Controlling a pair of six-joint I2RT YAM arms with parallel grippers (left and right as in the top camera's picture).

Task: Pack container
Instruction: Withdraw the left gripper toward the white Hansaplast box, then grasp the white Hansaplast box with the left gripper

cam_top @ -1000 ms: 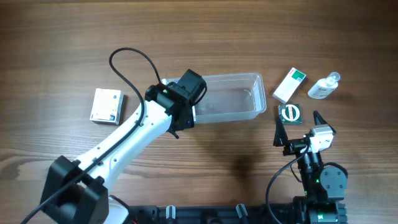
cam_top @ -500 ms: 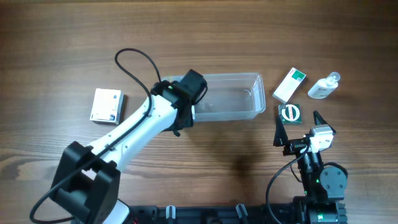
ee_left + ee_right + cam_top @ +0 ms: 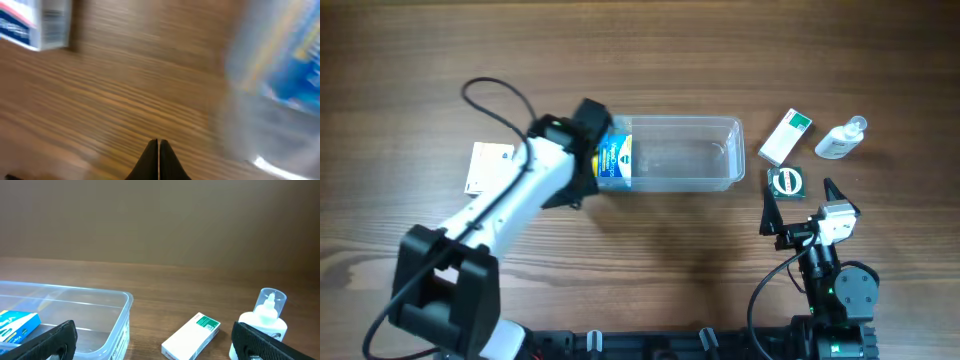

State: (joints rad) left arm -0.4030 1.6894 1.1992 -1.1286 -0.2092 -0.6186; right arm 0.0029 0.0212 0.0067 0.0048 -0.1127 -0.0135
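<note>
I should keep moving my left gripper over clear wood toward the white box (image 3: 487, 164) and open its fingers above that box, with the blue box inside the container (image 3: 615, 156).
The clear plastic container (image 3: 720, 125) (image 3: 121, 299) lies at the table's middle. A blue box (image 3: 613, 160) (image 3: 17, 322) lies inside at its left end. My left gripper (image 3: 582, 150) (image 3: 158, 143) is shut and empty, over bare wood just left of the container; that view is blurred. A white box (image 3: 488, 168) (image 3: 35, 22) lies further left, partly under my left arm. My right gripper (image 3: 800, 205) (image 3: 155, 342) stands open and empty near the front right, apart from everything.
Right of the container lie a white box with a green corner (image 3: 785, 136) (image 3: 192, 336), a small white bottle (image 3: 841, 138) (image 3: 265, 317) and a dark green square packet with a round white mark (image 3: 786, 182). A black cable (image 3: 490, 90) loops above my left arm.
My left arm has swung left, off the container's left end. The blue box now shows inside the container where the wrist had covered it. The right arm has not moved.
</note>
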